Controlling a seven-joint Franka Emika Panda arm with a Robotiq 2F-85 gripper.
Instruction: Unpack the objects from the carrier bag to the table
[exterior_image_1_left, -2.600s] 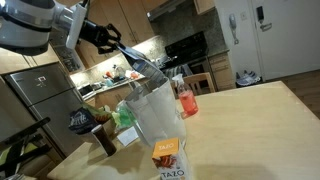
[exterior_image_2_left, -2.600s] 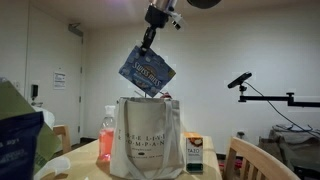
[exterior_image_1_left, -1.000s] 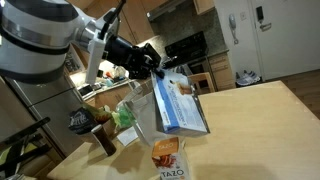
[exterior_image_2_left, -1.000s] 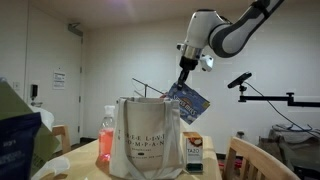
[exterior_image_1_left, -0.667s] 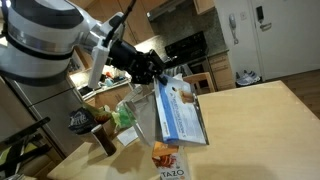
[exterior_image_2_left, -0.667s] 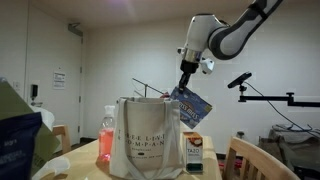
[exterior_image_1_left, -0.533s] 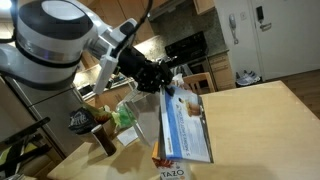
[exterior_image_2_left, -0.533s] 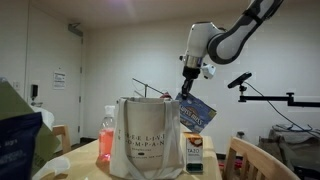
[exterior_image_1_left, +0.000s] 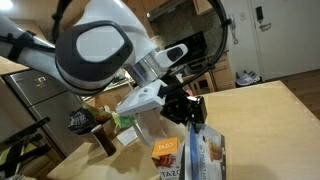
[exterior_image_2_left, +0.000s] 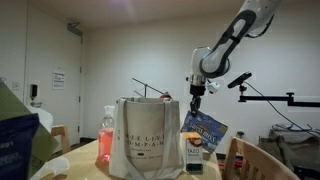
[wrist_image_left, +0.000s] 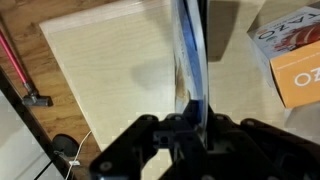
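Note:
My gripper should turn the blue-and-white package (exterior_image_2_left: 207, 129) straight and set it upright beside the orange carton (exterior_image_2_left: 211, 154) before opening, because the package is hanging at a slant above the light-wood table.
My gripper (exterior_image_1_left: 190, 113) (exterior_image_2_left: 197, 102) (wrist_image_left: 187, 118) is shut on the top edge of a flat blue-and-white package (exterior_image_1_left: 205, 153) (exterior_image_2_left: 205, 130) (wrist_image_left: 191, 50), which hangs low over the light-wood table (exterior_image_1_left: 262, 120) (wrist_image_left: 110, 70), beside the bag. The whitish carrier bag (exterior_image_2_left: 147, 138) (exterior_image_1_left: 150, 122) stands upright with dark print on its side. A small orange carton (exterior_image_1_left: 165, 151) (exterior_image_2_left: 194, 152) (wrist_image_left: 297, 60) stands on the table next to the bag. A green leafy bundle (exterior_image_1_left: 124, 117) lies behind the bag.
A red-pink drink bottle (exterior_image_2_left: 106, 137) stands beside the bag. A dark soft bag (exterior_image_1_left: 83, 121) and a dark bottle (exterior_image_1_left: 103, 139) sit near the table's corner. A blue box (exterior_image_2_left: 20, 135) fills a near corner of an exterior view.
The arm has swung the blue-and-white package away from above the bag and lowered it toward the table beside the orange carton. The grip has stayed shut.

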